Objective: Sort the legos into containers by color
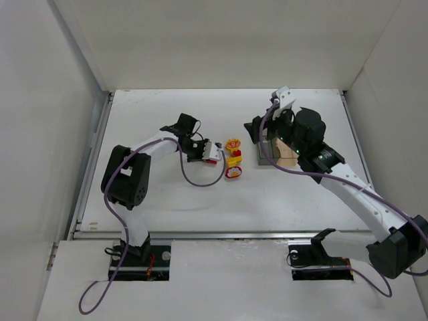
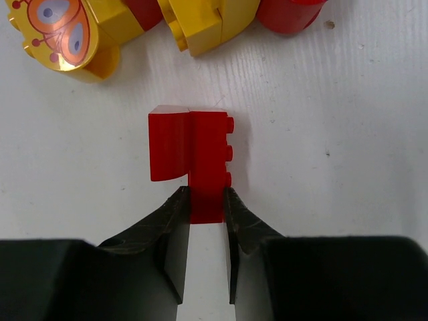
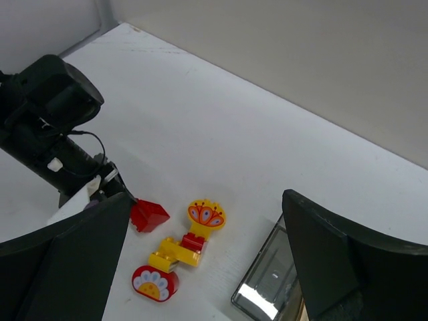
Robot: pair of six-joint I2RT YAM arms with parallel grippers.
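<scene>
My left gripper is holding the red L-shaped lego with a jutting brick attached, so next my right gripper pulls that brick off for the grey container.
My left gripper is shut on the narrow end of a red L-shaped lego, low over the table; it is also in the top view. Beyond it lie a yellow butterfly-face lego, a yellow brick and a red piece. In the right wrist view these are the butterfly lego, the yellow brick with a small red brick on it, and a round red lego with a white face. My right gripper is open and empty above the smoky grey container.
The joined containers stand right of the lego cluster, grey box and amber box, partly hidden by my right arm. White walls enclose the table on the left, back and right. A purple cable loops beside the left arm.
</scene>
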